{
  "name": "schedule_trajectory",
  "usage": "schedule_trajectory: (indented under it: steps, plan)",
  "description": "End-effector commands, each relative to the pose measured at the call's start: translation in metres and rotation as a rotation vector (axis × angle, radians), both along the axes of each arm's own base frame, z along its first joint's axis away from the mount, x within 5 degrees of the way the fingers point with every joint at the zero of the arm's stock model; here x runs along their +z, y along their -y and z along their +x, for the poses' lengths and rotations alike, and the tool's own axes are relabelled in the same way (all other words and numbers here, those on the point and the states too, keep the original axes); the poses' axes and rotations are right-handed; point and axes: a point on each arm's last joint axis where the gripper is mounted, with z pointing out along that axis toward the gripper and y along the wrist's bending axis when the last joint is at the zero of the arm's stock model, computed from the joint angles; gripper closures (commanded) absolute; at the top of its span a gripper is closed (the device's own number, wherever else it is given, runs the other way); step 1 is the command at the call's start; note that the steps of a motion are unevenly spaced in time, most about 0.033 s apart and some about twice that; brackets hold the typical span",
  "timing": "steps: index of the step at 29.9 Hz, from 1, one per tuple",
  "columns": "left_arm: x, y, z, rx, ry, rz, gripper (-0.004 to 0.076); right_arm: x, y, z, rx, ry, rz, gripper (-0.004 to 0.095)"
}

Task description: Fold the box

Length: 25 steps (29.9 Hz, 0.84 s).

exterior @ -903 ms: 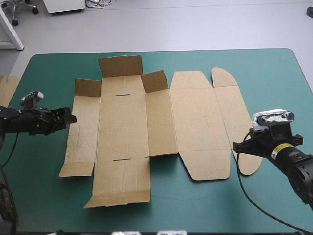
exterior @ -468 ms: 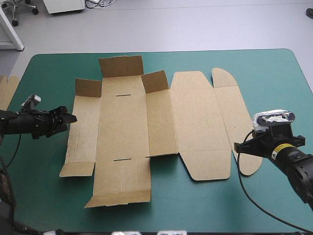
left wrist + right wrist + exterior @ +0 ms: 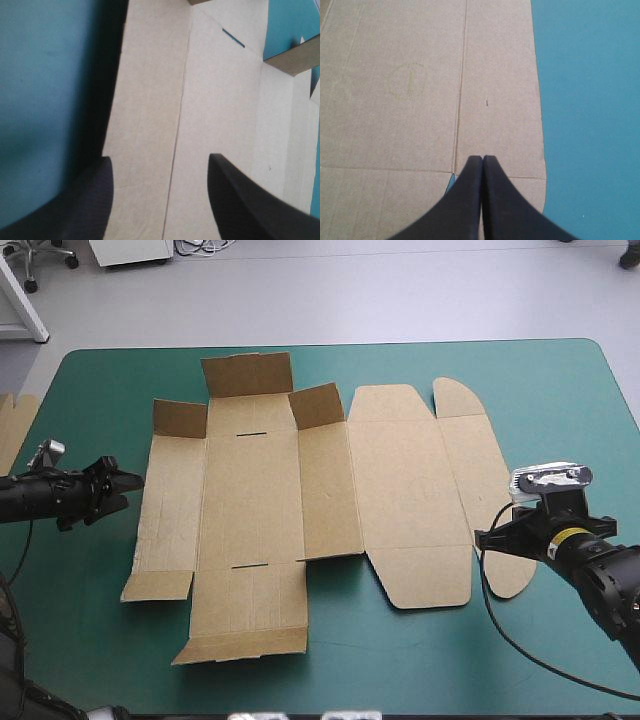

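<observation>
I expect the box's narrow side panel (image 3: 168, 502) to hinge up as a flat side and bring its end flaps along when I fold it, because a straight crease (image 3: 177, 130) borders the panel.
The brown box (image 3: 300, 500) lies as a flat cut sheet across the middle of the teal-green table (image 3: 560, 400), with three short flaps at its far left standing up. My left gripper (image 3: 130, 483) hovers just off the sheet's left edge, open. In the left wrist view its fingers (image 3: 160, 159) stand apart with the box panel (image 3: 150, 100) ahead and nothing between them. My right gripper (image 3: 480, 538) is shut at the sheet's right side, by the rounded tab (image 3: 512, 578). In the right wrist view its tip (image 3: 482, 158) rests over the box board (image 3: 420, 100).
An edge of more brown board (image 3: 15, 430) shows at the table's left edge. Bare teal-green cover (image 3: 590, 100) lies to the right of the sheet and along the table's near side (image 3: 400, 660).
My left gripper has drawn back to the left, a little away from the box's left edge. The right gripper and the box have barely moved.
</observation>
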Motion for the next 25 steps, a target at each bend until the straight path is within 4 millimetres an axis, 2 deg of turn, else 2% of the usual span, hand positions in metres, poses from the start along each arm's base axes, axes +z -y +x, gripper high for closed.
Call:
schedule_trajectory:
  steps: [1,8,14,25]
  plan:
    - [0.013,0.002,0.001,-0.025,0.037,-0.034,0.0312,0.016,-0.002,0.004,0.018,0.093,0.011,0.0927]
    - [0.01,0.003,-0.004,-0.082,0.006,-0.011,0.0312,0.015,-0.002,0.004,0.015,0.082,0.008,0.0927]
    - [0.005,0.001,-0.008,-0.119,-0.025,0.044,0.0312,0.024,-0.001,0.003,0.008,0.087,0.01,0.0927]
    - [-0.012,0.002,-0.001,-0.174,-0.021,-0.028,0.0312,0.028,0.0,0.002,0.003,0.073,0.0,0.0927]
